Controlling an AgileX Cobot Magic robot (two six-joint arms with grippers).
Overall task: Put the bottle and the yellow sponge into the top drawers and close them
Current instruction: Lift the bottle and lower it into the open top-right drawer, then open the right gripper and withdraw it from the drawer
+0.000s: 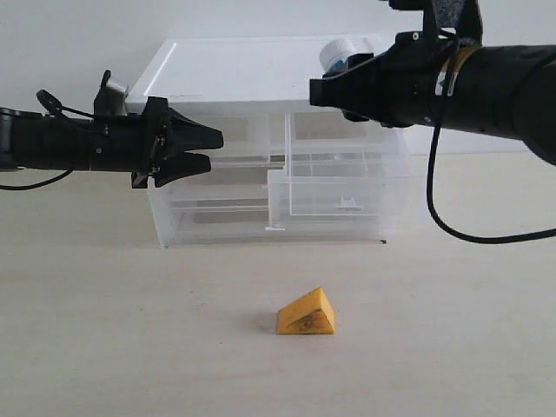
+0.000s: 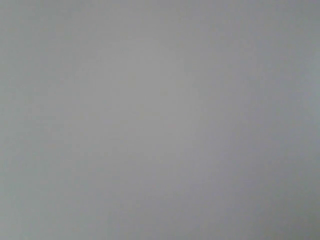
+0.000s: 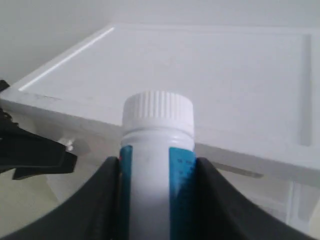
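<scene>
The robot's right gripper should lower the bottle past the front edge into the pulled-out top drawer (image 1: pixel 337 174), because the bottle's cap (image 1: pixel 336 54) extends over the chest's white top.
The white pill bottle (image 3: pixel 157 150), with a ribbed cap and a teal label, is held between the fingers of my right gripper (image 3: pixel 157 167), which is shut on it. In the exterior view the bottle (image 1: pixel 339 52) hangs above the right part of the chest's white top (image 1: pixel 234 74). The right top drawer (image 1: pixel 339 195) is pulled out; its clip handle faces front. The left top drawer (image 1: pixel 234 135) sits in the chest. My left gripper (image 1: pixel 213 148) hovers in front of it, fingers slightly apart and holding nothing. The yellow wedge-shaped block (image 1: pixel 307 314) lies on the table in front of the chest.
Two full-width translucent drawers (image 1: pixel 217 213) sit below the top ones. The beige table (image 1: pixel 104 330) spreads in front of the chest. A black cable (image 1: pixel 443 217) hangs from the right arm. The left wrist view shows only blank grey.
</scene>
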